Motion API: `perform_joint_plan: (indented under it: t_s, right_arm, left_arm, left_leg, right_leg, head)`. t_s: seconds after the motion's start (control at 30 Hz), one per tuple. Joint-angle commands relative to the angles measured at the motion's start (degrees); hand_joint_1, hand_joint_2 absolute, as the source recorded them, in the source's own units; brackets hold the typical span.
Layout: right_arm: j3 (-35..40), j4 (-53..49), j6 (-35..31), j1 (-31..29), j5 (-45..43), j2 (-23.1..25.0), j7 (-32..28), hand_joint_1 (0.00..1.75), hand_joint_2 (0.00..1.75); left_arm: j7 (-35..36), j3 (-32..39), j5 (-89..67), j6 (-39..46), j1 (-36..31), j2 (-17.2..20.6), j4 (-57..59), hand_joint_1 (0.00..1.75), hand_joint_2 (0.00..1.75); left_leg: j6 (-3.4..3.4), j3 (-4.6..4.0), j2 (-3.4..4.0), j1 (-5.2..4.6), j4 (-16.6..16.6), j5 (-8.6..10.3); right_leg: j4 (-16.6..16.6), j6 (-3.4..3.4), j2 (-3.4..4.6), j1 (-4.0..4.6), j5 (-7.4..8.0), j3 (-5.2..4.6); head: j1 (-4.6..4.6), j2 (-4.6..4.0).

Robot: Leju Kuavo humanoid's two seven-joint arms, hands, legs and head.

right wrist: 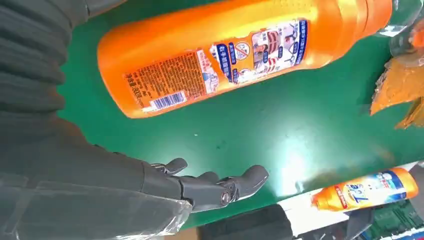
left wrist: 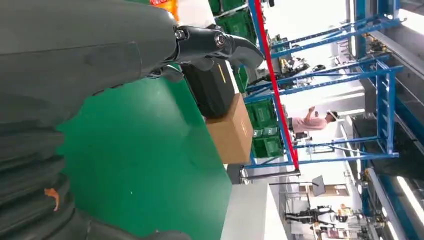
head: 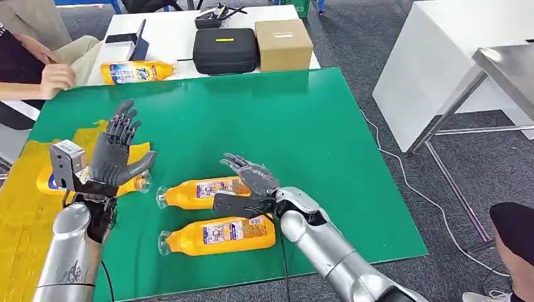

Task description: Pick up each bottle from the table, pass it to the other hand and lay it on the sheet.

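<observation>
The farther orange bottle [head: 204, 194] is showing its barcode and fine print [right wrist: 165, 87]. I expect to find the front label hidden underneath when I turn the bottle over.
Two orange bottles lie on the green mat [head: 302, 126]: one [head: 201, 192] farther from me, one [head: 220, 236] nearer. My right hand [head: 252, 176] hovers open over the base end of the farther bottle [right wrist: 240, 55], its fingers [right wrist: 220, 187] stretched out and holding nothing. My left hand [head: 119, 151] is raised with fingers spread, empty, above the yellow sheet [head: 25, 214]. A third orange bottle [head: 43, 182] lies on that sheet, partly hidden behind my left wrist. A fourth bottle [head: 135, 71] rests on the white table beyond the mat.
A person's hand [head: 56, 78] rests at the far left edge. A black case [head: 225, 50] and a cardboard box [head: 283, 44] stand on the white table behind the mat. The mat's right edge drops to grey floor; a white cabinet [head: 434, 56] stands to the right.
</observation>
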Motion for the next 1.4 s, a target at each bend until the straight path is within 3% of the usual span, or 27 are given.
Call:
perform_joint_plan:
  t_s: [0.03, 0.3, 0.6, 1.2, 1.23, 1.27, 1.3, 1.33, 1.37, 1.4]
  right_arm:
    - [3.93, 8.06, -0.58, -3.93, -0.76, -1.14, 0.1, 0.0, 1.75]
    - [4.34, 9.82, -1.36, -4.69, -0.29, -0.74, 1.1, 0.0, 1.75]
    - [5.09, 23.38, -8.63, -9.24, 5.92, 2.23, 6.63, 0.0, 1.75]
    - [3.64, 34.23, -8.75, -13.14, 10.6, 6.08, 9.19, 0.0, 1.75]
    - [3.77, 34.9, -8.4, -13.29, 10.94, 6.24, 9.22, 0.07, 1.75]
    - [4.0, 35.59, -7.91, -13.34, 11.33, 6.37, 9.29, 0.31, 1.75]
    - [4.2, 36.2, -7.73, -13.24, 11.81, 6.43, 9.35, 0.68, 1.75]
    - [4.28, 36.33, -7.72, -13.09, 11.91, 6.4, 9.33, 1.19, 1.75]
    - [4.28, 36.33, -7.72, -13.09, 11.91, 6.4, 9.33, 1.4, 1.75]
    - [4.37, 36.44, -7.83, -12.79, 12.0, 6.47, 9.25, 1.47, 1.75]
  left_arm:
    - [0.06, 2.1, 0.1, 0.1, -1.54, 0.31, 5.01, 0.0, 1.75]
    - [-0.02, 2.12, -0.11, 0.26, -1.62, 0.17, 5.03, 0.0, 1.75]
    - [-0.47, 0.78, -1.66, 0.67, -1.01, -0.31, 3.98, 0.0, 1.75]
    - [-0.43, -1.1, -1.53, 0.66, -2.4, -2.07, 5.2, 0.0, 1.75]
    - [-0.44, -1.13, -1.46, 0.63, -2.41, -2.17, 5.22, 0.0, 1.75]
    - [-0.47, -1.25, -1.41, 0.61, -2.34, -2.23, 5.15, 0.0, 1.75]
    - [-0.49, -1.33, -1.37, 0.63, -2.15, -2.26, 5.06, 0.0, 1.75]
    - [-0.5, -1.34, -1.36, 0.63, -2.02, -2.27, 5.03, 0.0, 1.75]
    - [-0.5, -1.34, -1.36, 0.63, -2.02, -2.27, 5.03, 0.0, 1.75]
    - [-0.54, -1.29, -1.29, 0.61, -1.74, -2.21, 5.01, 0.0, 1.75]
  left_leg:
    - [-0.07, 0.18, 0.06, 0.0, -0.08, -0.03]
    - [-0.09, 0.16, 0.03, 0.01, -0.07, -0.03]
    - [-0.11, 0.23, 0.08, 0.0, -0.08, -0.04]
    - [-0.07, 0.1, -0.04, 0.0, -0.01, -0.01]
    - [-0.12, 0.2, -0.08, 0.0, -0.05, -0.03]
    - [-0.08, 0.11, -0.04, 0.02, -0.02, -0.01]
    - [-0.11, 0.2, -0.05, 0.0, -0.06, -0.03]
    - [-0.07, 0.12, -0.03, 0.01, -0.04, -0.01]
    - [-0.1, 0.2, -0.08, 0.01, -0.05, -0.03]
    - [-0.13, 0.27, -0.02, 0.02, -0.08, -0.05]
  right_leg:
    - [-0.06, -0.01, -0.02, 0.0, -0.02, 0.16]
    - [-0.05, -0.01, -0.04, 0.01, -0.03, 0.15]
    - [-0.06, -0.01, -0.01, 0.01, -0.03, 0.2]
    - [0.0, -0.01, -0.11, 0.01, -0.04, 0.09]
    - [-0.02, -0.01, -0.2, 0.01, -0.08, 0.2]
    - [-0.02, -0.01, -0.12, 0.03, -0.04, 0.1]
    - [-0.03, -0.01, -0.16, 0.02, -0.07, 0.19]
    - [-0.03, -0.01, -0.1, 0.02, -0.04, 0.11]
    - [-0.04, -0.01, -0.18, 0.03, -0.08, 0.2]
    - [-0.06, -0.01, -0.14, 0.03, -0.08, 0.25]
  head:
    - [0.0, 0.02]
    - [0.0, 0.02]
    - [0.0, 0.0]
    - [0.0, 0.0]
    - [0.0, 0.0]
    - [0.0, 0.0]
    - [0.0, 0.0]
    - [0.0, 0.0]
    - [0.0, 0.02]
    - [0.0, 0.02]
